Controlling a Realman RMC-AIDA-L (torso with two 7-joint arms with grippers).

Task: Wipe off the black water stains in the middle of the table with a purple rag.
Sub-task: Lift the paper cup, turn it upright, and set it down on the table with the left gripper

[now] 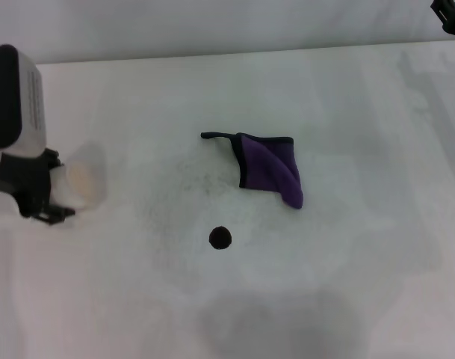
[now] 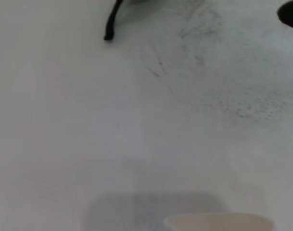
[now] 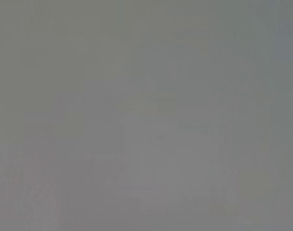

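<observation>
The paper cup's opening (image 1: 82, 184) leans toward the table in the robot's left gripper, so the robot should turn the cup (image 1: 63, 187) upright and put it down away from the water stain.
The purple rag (image 1: 270, 168) lies flat on the white table (image 1: 376, 247), a little past the middle, with its thin black loop tail pointing left; the tail also shows in the left wrist view (image 2: 111, 21). The black water stain (image 1: 220, 238), one small round blot, sits nearer me than the rag and apart from it; it also shows in the left wrist view (image 2: 290, 14). My left gripper (image 1: 57, 187) is at the table's left, right at a pale paper cup (image 1: 82, 181). Only a black part of my right gripper (image 1: 451, 15) shows, at the far right corner.
Faint grey speckled smudges (image 1: 197, 176) spread on the table left of the rag and also show in the left wrist view (image 2: 199, 57). The cup's rim (image 2: 218, 222) shows in the left wrist view. The right wrist view is plain grey.
</observation>
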